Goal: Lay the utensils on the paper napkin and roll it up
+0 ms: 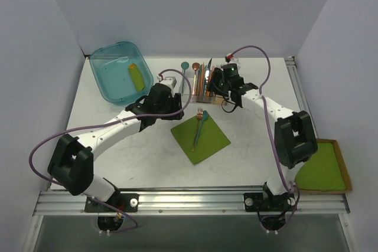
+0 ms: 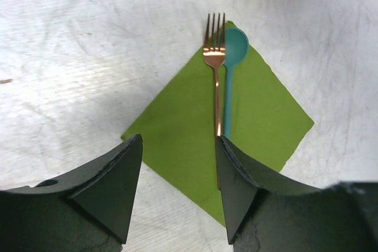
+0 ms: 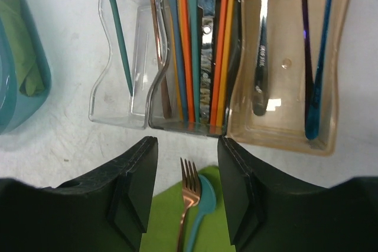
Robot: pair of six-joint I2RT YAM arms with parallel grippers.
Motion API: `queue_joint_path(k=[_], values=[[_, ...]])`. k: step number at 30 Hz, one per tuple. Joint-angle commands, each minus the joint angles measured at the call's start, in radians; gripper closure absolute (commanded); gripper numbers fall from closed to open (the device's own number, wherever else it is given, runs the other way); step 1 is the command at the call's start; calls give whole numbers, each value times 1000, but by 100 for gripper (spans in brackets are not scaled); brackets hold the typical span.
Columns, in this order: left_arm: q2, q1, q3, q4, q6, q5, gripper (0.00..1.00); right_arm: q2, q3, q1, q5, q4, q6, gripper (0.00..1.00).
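The blue knife stands at the bunch's edge in the open caddy, so it should slide out alone and its neighbours should stay in place when the robot lifts it.
A lime-green paper napkin lies as a diamond on the table's middle. A copper fork and a teal spoon lie side by side along its diagonal, heads at the far corner. They show in the left wrist view as the fork, the spoon and the napkin. My left gripper is open and empty, just above the napkin's left corner. My right gripper is open and empty, above the caddy, behind the fork and spoon heads.
A clear plastic caddy with several coloured cutlery pieces stands behind the napkin; it fills the right wrist view. A teal bin sits at the back left. A cardboard-rimmed stack of green sheets lies at the right front.
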Motion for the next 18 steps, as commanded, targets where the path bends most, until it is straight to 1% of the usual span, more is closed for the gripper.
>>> queue_joint_path(k=[1,4,5,7,8,12,18], values=[[-101,33,-30,-24,35,25,38,70,115,18,5,25,-37,55],[-156,41,-72,-4,35,4,35,145,171,20,-5,29,-53,55],[-167,46,-108,18,35,-4,33,164,207,20,-8,33,-54,55],[-199,52,-142,39,34,-19,33,219,240,20,-31,40,-60,54],[-207,56,-158,55,25,-27,33,239,281,20,-31,36,-62,54],[-253,63,-250,112,15,-47,32,332,356,18,-47,37,-68,50],[-295,63,-311,155,20,-87,32,428,453,14,-50,31,-70,50]])
